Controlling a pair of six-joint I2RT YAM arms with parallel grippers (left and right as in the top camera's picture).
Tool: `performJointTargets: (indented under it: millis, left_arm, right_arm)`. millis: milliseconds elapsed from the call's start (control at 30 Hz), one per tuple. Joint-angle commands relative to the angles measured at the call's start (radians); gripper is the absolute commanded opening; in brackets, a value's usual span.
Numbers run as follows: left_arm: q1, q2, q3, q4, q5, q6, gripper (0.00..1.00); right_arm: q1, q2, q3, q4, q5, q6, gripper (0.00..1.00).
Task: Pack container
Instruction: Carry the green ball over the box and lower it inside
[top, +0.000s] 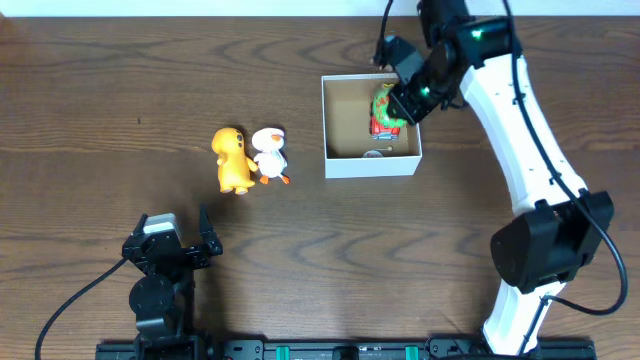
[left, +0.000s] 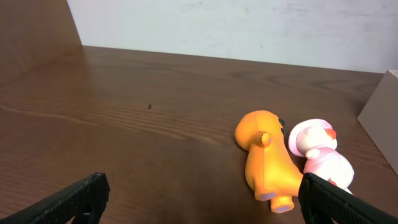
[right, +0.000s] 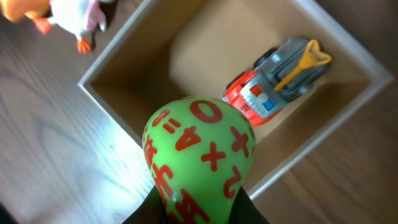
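Observation:
My right gripper holds the green toy (top: 386, 106) over the container's opening. The container's corner (top: 405, 147) by the truck's red front is free; I'll keep lowering it and release there.
The container (top: 372, 166), a square white box with a brown inside, stands right of the table's middle. My right gripper (top: 402, 100) hangs over its right side, shut on a green toy (top: 385, 105) printed with red numbers. In the right wrist view that green toy (right: 199, 149) fills the space between the right gripper (right: 199, 208) fingers, above the container's near wall (right: 112, 112). A red and grey toy truck (right: 280, 78) lies inside. My left gripper (top: 178, 235) rests open near the front edge.
An orange animal toy (top: 233, 160) and a white duck toy (top: 269, 153) lie side by side left of the container. In the left wrist view the orange duck (left: 267, 162) and white duck (left: 320, 152) are just ahead of the right finger (left: 317, 193).

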Motion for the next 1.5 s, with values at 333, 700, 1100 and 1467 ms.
performJointTargets:
  millis: [333, 700, 1100, 1467]
  left_arm:
    - [0.001, 0.000, -0.014, -0.040, 0.007, 0.006, 0.98]
    - [0.001, 0.000, -0.014, -0.040, 0.007, 0.006, 0.98]
    - [0.001, 0.000, -0.014, -0.040, 0.007, 0.006, 0.98]
    - [0.001, 0.000, -0.014, -0.040, 0.007, 0.006, 0.98]
  right_arm:
    - [0.003, -0.003, -0.172, 0.122, 0.091, 0.078, 0.03]
    - [0.000, -0.003, -0.197, 0.145, 0.120, 0.078, 0.21]
    - [0.000, -0.003, -0.197, 0.125, 0.120, 0.078, 0.46]
    - [0.000, -0.003, -0.197, 0.123, 0.121, 0.078, 0.61]
